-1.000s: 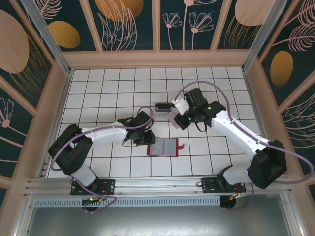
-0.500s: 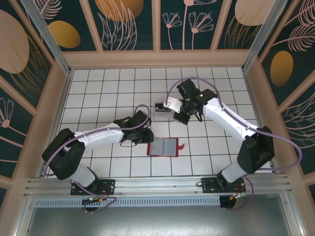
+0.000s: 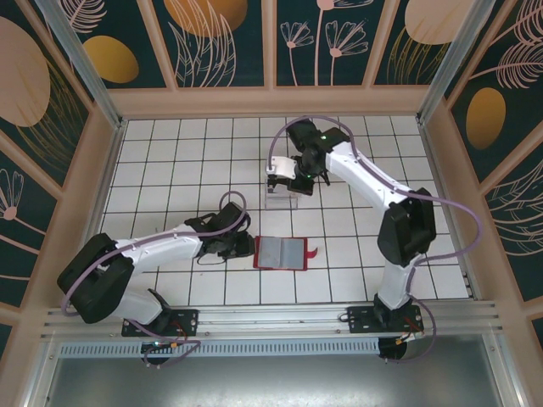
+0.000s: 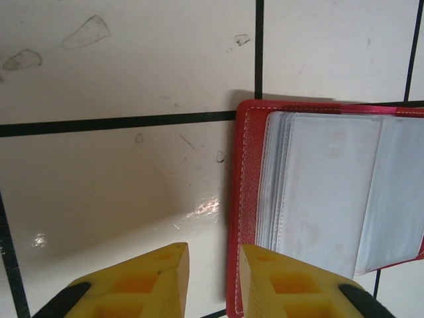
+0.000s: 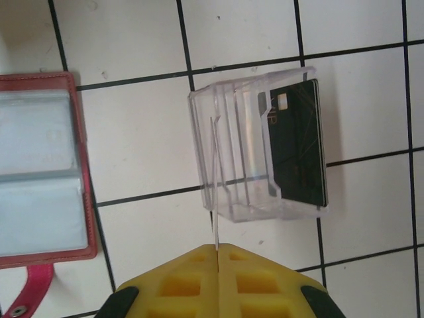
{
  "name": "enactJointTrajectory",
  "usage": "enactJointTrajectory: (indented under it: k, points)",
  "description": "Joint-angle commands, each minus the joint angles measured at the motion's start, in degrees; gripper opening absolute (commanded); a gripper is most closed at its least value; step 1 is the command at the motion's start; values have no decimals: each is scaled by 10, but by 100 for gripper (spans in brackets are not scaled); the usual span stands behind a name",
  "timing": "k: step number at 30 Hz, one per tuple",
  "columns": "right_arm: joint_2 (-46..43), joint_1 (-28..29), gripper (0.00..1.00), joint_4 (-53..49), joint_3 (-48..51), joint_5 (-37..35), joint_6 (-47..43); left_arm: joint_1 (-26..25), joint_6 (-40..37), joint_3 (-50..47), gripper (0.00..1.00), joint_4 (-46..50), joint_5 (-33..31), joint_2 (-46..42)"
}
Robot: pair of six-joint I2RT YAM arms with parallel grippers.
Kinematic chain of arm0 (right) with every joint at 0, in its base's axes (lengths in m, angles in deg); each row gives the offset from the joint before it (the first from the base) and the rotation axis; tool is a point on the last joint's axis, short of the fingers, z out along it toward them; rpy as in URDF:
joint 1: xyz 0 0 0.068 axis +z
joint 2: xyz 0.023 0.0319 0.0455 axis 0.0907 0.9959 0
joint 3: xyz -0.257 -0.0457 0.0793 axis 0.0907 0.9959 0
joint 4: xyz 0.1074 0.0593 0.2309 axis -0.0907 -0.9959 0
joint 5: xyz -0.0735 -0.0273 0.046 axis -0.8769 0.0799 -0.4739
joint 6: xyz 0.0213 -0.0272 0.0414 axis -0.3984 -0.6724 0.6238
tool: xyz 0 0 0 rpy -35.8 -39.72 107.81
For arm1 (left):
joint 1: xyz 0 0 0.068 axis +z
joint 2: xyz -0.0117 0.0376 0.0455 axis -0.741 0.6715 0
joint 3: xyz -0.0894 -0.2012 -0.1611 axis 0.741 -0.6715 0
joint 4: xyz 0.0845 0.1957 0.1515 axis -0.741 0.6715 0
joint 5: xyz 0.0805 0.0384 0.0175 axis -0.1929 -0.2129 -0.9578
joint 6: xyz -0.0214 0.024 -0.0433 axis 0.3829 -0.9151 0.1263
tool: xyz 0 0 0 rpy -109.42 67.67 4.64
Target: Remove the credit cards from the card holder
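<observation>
The pale card [image 5: 214,179] hangs upright at the clear box's empty slot [image 5: 230,159]. My right gripper should keep moving it in and down until it stands inside, then let go.
The card holder [image 3: 281,253], a red wallet, lies open on the tiles with its pale sleeves [image 4: 331,179] facing up. My left gripper [image 3: 245,247] sits at its left edge. Its yellow fingers [image 4: 165,271] stand a narrow gap apart, the right one over the red border [image 4: 244,199], and hold nothing. My right gripper [image 3: 281,179] is shut on a thin pale credit card [image 5: 214,192], seen edge-on. The card's far end is still above the clear plastic box [image 5: 232,152]. A dark credit card [image 5: 298,142] stands in that box's back slot.
The wallet's red closing tab [image 3: 312,252] sticks out on its right side. The clear box [image 3: 282,201] stands about one tile behind the wallet. White tiles lie bare around both, and wooden walls enclose the table.
My right arm carried the pale card left and back, from beside the box to directly over it. My left arm slid slightly left along the wallet's edge.
</observation>
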Motion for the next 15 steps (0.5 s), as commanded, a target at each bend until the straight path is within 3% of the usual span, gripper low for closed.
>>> enactJointTrajectory:
  k: [1, 15]
  points:
    - [40, -1, 0, -53, -55, -11, -27, -1, 16, -13, 28, -7, -11, -17]
    - [149, 13, 0, -74, -158, -39, -58, -1, 23, -29, 28, -2, -15, -33]
